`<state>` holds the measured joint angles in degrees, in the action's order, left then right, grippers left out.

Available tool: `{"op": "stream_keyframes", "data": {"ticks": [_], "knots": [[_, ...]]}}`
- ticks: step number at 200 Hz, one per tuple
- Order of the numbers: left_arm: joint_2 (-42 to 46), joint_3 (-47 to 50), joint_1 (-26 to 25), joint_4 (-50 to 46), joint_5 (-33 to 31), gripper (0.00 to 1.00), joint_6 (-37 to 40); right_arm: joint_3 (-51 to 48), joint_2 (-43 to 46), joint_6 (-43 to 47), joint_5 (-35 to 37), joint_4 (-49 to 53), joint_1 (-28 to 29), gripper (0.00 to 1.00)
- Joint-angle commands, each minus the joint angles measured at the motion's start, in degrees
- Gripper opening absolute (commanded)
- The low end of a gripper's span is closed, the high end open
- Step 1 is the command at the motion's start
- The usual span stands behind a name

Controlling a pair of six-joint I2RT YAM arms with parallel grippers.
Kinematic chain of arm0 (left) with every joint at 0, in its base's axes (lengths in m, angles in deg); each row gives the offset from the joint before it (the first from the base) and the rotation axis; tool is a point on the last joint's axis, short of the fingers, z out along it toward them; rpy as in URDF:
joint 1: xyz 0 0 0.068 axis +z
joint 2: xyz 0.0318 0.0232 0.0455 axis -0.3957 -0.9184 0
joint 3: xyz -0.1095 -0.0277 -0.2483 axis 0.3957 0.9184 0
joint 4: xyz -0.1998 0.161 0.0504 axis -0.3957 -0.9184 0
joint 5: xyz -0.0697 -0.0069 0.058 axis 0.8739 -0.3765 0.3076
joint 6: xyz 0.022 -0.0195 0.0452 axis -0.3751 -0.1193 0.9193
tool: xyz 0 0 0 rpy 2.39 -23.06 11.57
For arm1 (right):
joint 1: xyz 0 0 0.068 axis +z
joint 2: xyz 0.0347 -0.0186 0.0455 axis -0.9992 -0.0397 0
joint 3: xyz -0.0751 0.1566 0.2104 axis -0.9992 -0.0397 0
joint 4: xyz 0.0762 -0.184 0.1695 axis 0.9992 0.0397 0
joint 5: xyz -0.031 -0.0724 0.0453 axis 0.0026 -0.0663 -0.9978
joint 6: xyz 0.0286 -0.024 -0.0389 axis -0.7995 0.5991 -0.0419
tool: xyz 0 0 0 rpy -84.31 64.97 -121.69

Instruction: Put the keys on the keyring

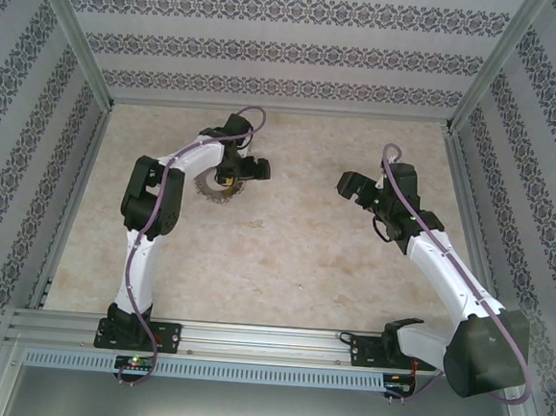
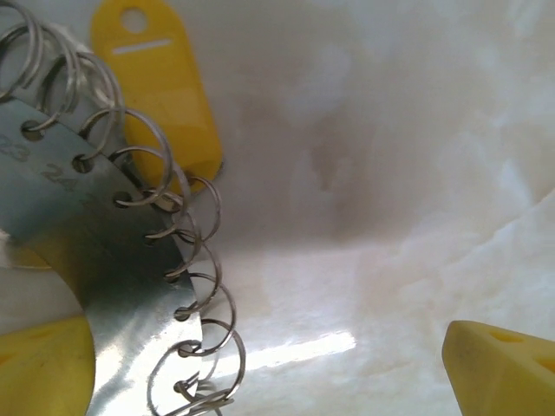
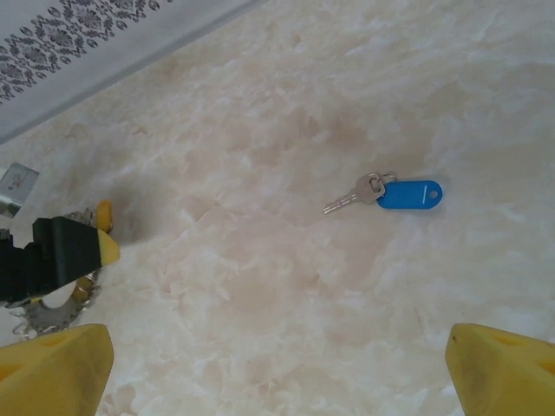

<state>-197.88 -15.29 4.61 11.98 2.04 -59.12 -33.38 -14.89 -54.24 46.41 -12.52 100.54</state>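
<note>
The keyring [image 1: 219, 198] lies flat under my left gripper, far from my right gripper, so next I bring it to the middle [image 1: 309, 226] for my right gripper to hold upright.
The keyring [image 2: 78, 251] is a flat grey metal ring fringed with wire loops, filling the left of the left wrist view; it lies on the table under the left gripper [image 1: 241, 169]. The yellow key's tag [image 2: 160, 87] lies just beyond the ring, its near end partly under the loops. My left gripper [image 2: 277, 373] is open, its left finger [image 2: 43, 368] against the ring's plate and the plate between the fingers. The blue key [image 3: 390, 192] lies flat on the table ahead of my open right gripper [image 3: 277, 373]. The keyring [image 1: 207, 185] shows beside the left gripper.
The marble-patterned tabletop [image 1: 274, 256] is walled by patterned panels with metal frame posts [image 1: 79, 48]. The left gripper's black body [image 3: 52, 256] and the keyring [image 3: 39, 316] sit at the left edge of the right wrist view.
</note>
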Motion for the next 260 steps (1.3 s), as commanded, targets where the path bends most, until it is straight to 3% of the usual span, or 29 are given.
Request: {"op": "stream_keyframes", "data": {"ticks": [1, 38, 60, 75, 103, 132, 175, 200, 217, 260], "knots": [[0.6, 2.3, -6.0, 4.6, 9.1, 1.0, -7.4, 2.0, -0.9, -1.0, -0.2, 0.7, -1.0, 0.98], [0.3, 2.2, -12.8, 9.8, 13.6, 1.0, -20.3, 0.7, -2.0, -2.7, -0.6, 1.4, -2.7, 0.98], [-1.1, 1.6, -16.2, 18.2, 17.5, 1.0, -29.4, -1.0, -1.2, -3.7, -0.2, 2.3, -4.8, 0.98], [-1.1, -0.1, -18.0, 21.1, 18.5, 1.0, -31.8, -2.3, 0.1, -4.4, 0.2, 3.4, -6.6, 0.98], [1.9, -4.9, -18.3, 15.0, 16.5, 1.0, -27.7, -3.4, 1.8, -4.0, 0.9, 6.9, -8.3, 0.98], [8.6, -5.3, -15.4, 7.8, 12.3, 1.0, -22.0, -2.9, 0.7, -1.0, -6.6, 10.4, -7.3, 0.91], [19.9, 2.4, -7.8, 3.4, 3.9, 1.0, -15.2, 1.7, -9.7, 2.7, -19.4, 18.8, 3.4, 0.58], [25.4, 7.6, -4.1, 3.0, -0.6, 1.0, -12.7, 4.4, -15.6, 6.4, -18.5, 23.4, 11.0, 0.43], [29.1, 11.1, -2.6, 4.3, -3.5, 1.0, -10.7, 4.5, -18.0, 5.9, -18.7, 22.8, 12.3, 0.29], [35.2, 17.5, -2.1, 5.4, -9.9, 1.0, -6.0, 5.9, -20.0, 5.2, -14.7, 25.0, 13.2, 0.23]]}}
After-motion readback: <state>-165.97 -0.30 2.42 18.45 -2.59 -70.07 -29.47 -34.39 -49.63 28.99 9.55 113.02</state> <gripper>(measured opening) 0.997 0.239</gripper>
